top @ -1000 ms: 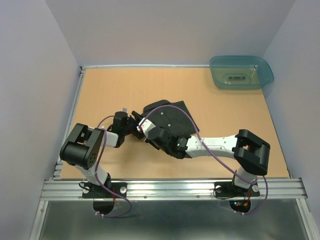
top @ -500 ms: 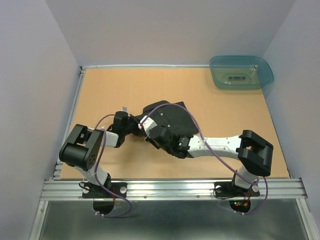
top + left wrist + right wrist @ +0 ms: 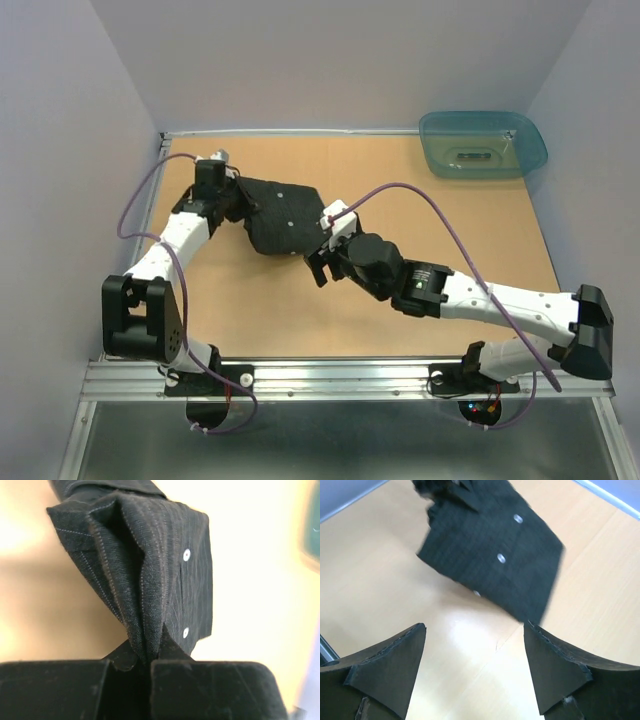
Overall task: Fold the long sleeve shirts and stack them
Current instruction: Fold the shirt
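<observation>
Next, my left gripper brings the shirt back toward the table's middle [image 3: 350,182] and lays it flat before folding, because the shirt is bunched [image 3: 247,205] in that gripper close to the side bar.
The long sleeve shirt [image 3: 282,216] is a folded black pinstriped bundle with pale buttons, lying on the far-left part of the table. My left gripper [image 3: 238,200] is shut on its left edge. In the left wrist view a bunched fold of the shirt [image 3: 150,570] is pinched between the jaws of the left gripper [image 3: 149,656]. My right gripper [image 3: 320,262] is open just off the shirt's near-right corner and holds nothing. In the right wrist view the right gripper [image 3: 474,626] has bare table between its fingers, and the shirt [image 3: 490,560] lies just beyond them.
A teal plastic tub [image 3: 483,145] stands at the far right corner. Grey walls close in the wooden table [image 3: 450,230] on the left, back and right. A metal rail [image 3: 340,375] runs along the near edge, by the arm bases.
The left gripper closed on the shirt and dragged it from the table's middle toward the far left. The right gripper let go of the shirt, opened wide and now trails it.
</observation>
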`<state>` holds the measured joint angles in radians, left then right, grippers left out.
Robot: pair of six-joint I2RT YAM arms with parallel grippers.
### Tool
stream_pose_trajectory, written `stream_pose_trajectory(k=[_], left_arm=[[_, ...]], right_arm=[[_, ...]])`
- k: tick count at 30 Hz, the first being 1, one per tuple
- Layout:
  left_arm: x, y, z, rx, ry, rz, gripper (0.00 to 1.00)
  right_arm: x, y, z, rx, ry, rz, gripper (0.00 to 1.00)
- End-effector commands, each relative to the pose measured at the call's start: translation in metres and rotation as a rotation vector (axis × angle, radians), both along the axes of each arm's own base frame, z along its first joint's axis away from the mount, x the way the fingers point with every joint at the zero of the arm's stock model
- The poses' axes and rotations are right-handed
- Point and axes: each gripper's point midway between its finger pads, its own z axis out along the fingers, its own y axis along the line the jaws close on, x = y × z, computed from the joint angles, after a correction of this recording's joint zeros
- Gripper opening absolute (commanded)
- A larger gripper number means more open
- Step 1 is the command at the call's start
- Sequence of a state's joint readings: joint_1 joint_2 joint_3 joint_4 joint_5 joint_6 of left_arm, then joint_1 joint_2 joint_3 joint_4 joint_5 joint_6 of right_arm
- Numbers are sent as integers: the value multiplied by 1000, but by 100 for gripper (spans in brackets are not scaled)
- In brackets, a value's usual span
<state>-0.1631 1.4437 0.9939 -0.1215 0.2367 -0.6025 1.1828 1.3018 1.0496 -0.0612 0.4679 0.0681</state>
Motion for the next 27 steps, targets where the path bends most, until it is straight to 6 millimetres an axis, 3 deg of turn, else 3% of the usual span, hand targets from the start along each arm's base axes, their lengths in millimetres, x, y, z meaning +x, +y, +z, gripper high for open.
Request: stream_pose_trajectory(k=[1,2,3,5,6,7,8,10,11,12,16,19,20,21,23,24,25,26,27], left_arm=[[-16,73,26,318,70,-21,0],[-16,82,33,352,78,-26,0],[-5,103,55,415,52,3,0],[-13,130,61,537,140,44,0],[-5,138,88,574,102,76,0],[-13,156,95,611,144,115,0],[-5,169,118,662,115,173,0],[-1,177,138,702,105,198,0],[-5,187,139,757,159,213,0],[-2,192,165,779,111,251,0],[4,205,199,877,40,292,0],[20,166,174,940,70,170,0],[27,150,152,998,123,116,0],[30,115,137,1038,127,23,0],[29,84,106,1073,184,-51,0],[35,69,78,1089,238,-107,0],[33,43,67,1102,235,-164,0],[35,33,57,1126,246,-186,0],[37,20,35,1161,283,-225,0]], right_arm=[[-2,-25,11,42,19,-70,84],[-3,-29,14,47,18,-79,84],[-4,-33,13,44,23,-81,84],[-6,-38,18,48,20,-84,84],[-7,-39,18,48,22,-83,84],[-7,-41,18,38,24,-84,84],[-8,-41,19,35,25,-80,84],[-9,-43,19,23,28,-76,84],[-10,-44,20,22,28,-74,84],[-10,-46,20,19,29,-74,84],[-11,-52,19,14,29,-90,84],[-11,-55,16,13,35,-99,84],[-11,-56,14,12,36,-101,84],[-11,-57,14,12,37,-107,84],[-11,-59,15,20,38,-112,84],[-11,-60,15,23,38,-117,84],[-12,-61,16,30,39,-117,84],[-12,-62,16,31,39,-120,84],[-13,-63,15,32,42,-121,84]])
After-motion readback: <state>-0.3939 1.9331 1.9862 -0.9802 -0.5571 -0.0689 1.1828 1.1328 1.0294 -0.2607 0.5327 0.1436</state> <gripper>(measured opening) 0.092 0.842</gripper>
